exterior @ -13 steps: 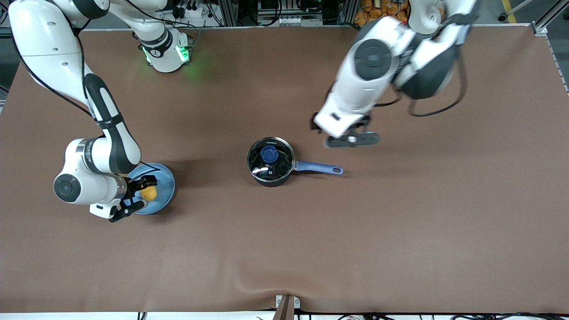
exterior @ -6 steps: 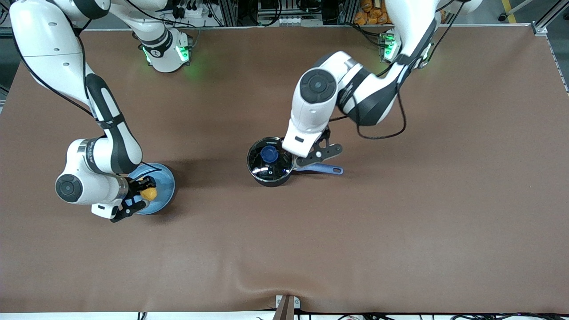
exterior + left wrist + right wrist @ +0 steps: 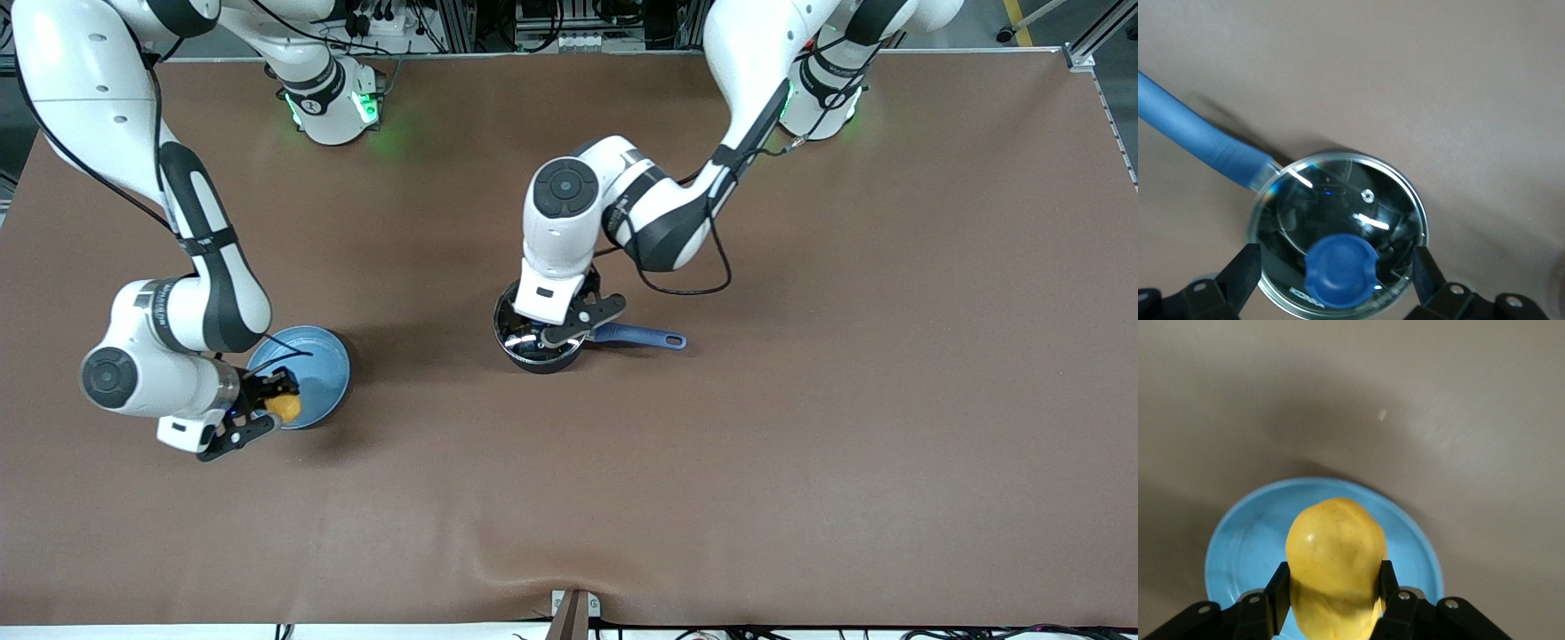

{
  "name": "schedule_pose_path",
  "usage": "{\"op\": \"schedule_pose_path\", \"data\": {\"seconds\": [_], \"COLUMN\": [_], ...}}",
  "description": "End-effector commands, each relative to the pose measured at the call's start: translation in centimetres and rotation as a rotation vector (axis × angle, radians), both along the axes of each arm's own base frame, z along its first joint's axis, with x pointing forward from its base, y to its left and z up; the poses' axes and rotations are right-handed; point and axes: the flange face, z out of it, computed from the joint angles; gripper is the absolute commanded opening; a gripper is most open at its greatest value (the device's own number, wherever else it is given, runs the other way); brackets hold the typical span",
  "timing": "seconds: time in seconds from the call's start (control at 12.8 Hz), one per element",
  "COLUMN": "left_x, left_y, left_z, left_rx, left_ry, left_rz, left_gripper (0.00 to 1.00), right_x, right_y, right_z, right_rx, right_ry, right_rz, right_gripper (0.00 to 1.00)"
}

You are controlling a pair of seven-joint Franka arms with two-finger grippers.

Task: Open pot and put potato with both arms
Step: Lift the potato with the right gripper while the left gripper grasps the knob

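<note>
I see only a dark inside (image 3: 1317, 215) and reflections through the glass lid, so I expect the black pot (image 3: 548, 364) to be empty when I lift the lid off.
The black pot (image 3: 526, 348) stands mid-table with its blue handle (image 3: 642, 337) pointing toward the left arm's end. The glass lid (image 3: 1338, 200) is on it, with its blue knob (image 3: 1341, 270). My left gripper (image 3: 562, 325) hangs over the lid, open; in the left wrist view (image 3: 1336, 268) its fingers stand wide on either side of the knob, apart from it. My right gripper (image 3: 263, 411) is shut on the yellow potato (image 3: 287, 406) and holds it just above the light-blue plate (image 3: 316, 367). The right wrist view shows the potato (image 3: 1335, 553) between the fingers (image 3: 1277, 588).
The light-blue plate (image 3: 1248, 543) lies toward the right arm's end of the brown table, with nothing else on it. A metal bracket (image 3: 573, 613) sits at the table edge nearest the front camera.
The left arm has swung in from the left arm's end and lowered its open gripper over the lid. The right gripper has closed on the potato and raised it off the plate.
</note>
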Motion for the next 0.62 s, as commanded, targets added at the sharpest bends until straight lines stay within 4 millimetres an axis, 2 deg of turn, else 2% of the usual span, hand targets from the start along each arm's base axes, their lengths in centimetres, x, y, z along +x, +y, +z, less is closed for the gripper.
{"op": "schedule_pose_path", "data": {"seconds": [0.0,0.23,0.39,0.54], "left_x": [0.2,-0.5,-0.9,-1.0], "left_y": [-1.0,-1.7,-2.2,-2.1], "left_z": [-1.1,-2.8,-3.0,-3.4], "left_rx": [0.011,0.015,0.006,0.013], "left_ry": [-0.016,-0.009,-0.009,0.003], "left_rz": [0.027,0.063,0.095,0.118], "left_gripper": [1.0,1.0,1.0,1.0], "right_x": [1.0,0.9,0.3,-1.1], "right_y": [1.1,4.4,7.6,11.8], "right_z": [6.1,10.4,12.7,14.6], "right_rx": [0.014,0.141,0.159,0.155], "right_ry": [-0.081,-0.129,-0.134,-0.095], "right_rz": [0.013,-0.082,-0.146,-0.173], "right_gripper": [0.07,0.07,0.07,0.07]}}
